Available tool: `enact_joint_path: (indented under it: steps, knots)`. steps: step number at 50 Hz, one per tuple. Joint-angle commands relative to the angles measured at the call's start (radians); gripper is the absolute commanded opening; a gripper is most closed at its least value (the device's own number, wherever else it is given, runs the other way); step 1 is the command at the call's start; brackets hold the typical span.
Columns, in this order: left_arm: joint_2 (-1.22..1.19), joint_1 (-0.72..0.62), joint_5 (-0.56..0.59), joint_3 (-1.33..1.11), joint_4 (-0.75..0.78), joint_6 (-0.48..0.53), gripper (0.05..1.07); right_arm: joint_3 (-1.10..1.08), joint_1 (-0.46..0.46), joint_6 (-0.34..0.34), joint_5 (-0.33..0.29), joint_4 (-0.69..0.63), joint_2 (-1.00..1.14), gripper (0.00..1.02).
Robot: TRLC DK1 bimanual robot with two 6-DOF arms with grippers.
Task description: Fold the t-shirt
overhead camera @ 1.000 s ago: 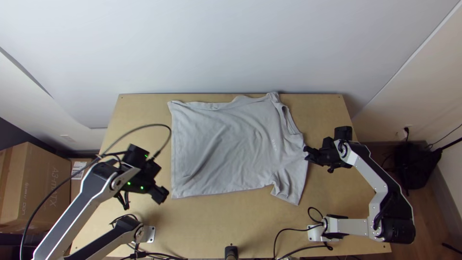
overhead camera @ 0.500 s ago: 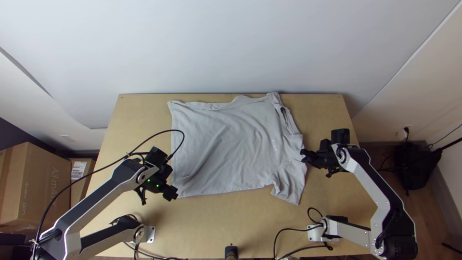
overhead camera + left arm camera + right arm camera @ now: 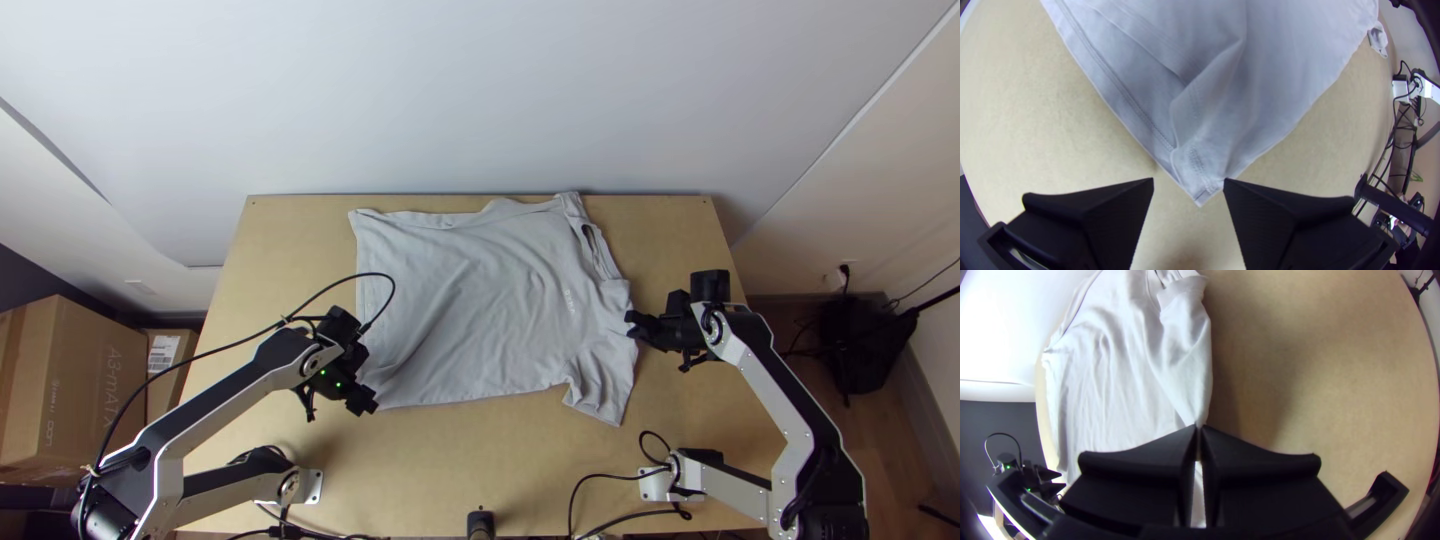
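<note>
The near sleeve (image 3: 601, 391) sticks out loosely past the right gripper's hold (image 3: 633, 328), so the near sleeve will dangle below the tightened near edge when the robot lifts.
My left gripper (image 3: 368, 396) is over the lower left corner of the pale grey t-shirt (image 3: 480, 300), which lies spread on the table with wrinkles and its sleeve end to the right. In the left wrist view that gripper (image 3: 1189, 182) stands open, the shirt's hemmed corner (image 3: 1200, 180) between its fingers. At the shirt's right edge is my right gripper (image 3: 634, 322). Seen in the right wrist view, the right gripper (image 3: 1198, 429) is shut on the edge of the shirt (image 3: 1110, 380), near the shoulder and sleeve.
Bare wood of the table (image 3: 460, 450) lies in front of the shirt, between the two arm bases. A small black device (image 3: 481, 522) stands at the near edge. Cables (image 3: 620, 512) run by the right base. Cardboard boxes (image 3: 75, 390) stand left of the table.
My left gripper has moved right and slightly toward the near edge, from beside the shirt to its corner. The right gripper has shifted slightly left, and the shirt's right edge with it.
</note>
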Motion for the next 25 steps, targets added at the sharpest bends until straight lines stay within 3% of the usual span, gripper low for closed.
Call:
enact_joint_path:
  steps: [1, 19, 21, 24, 25]
  knots:
    - [0.014, -0.020, 0.013, -0.028, 0.011, 0.004, 0.55, -0.028, 0.002, 0.022, 0.002, -0.011, -0.023, 0.02]
    - [0.032, -0.078, 0.038, -0.112, 0.083, -0.009, 0.47, -0.021, -0.002, 0.030, 0.002, -0.015, -0.049, 0.02]
    - [0.021, -0.075, 0.038, -0.119, 0.093, -0.009, 0.37, -0.020, -0.002, 0.030, 0.002, -0.018, -0.053, 0.02]
    - [-0.028, -0.058, 0.038, -0.129, 0.142, 0.007, 0.06, -0.020, -0.002, 0.030, 0.002, -0.025, -0.064, 0.02]
    - [-0.046, -0.053, 0.036, -0.131, 0.143, 0.010, 0.08, -0.020, -0.002, 0.030, 0.002, -0.028, -0.067, 0.02]
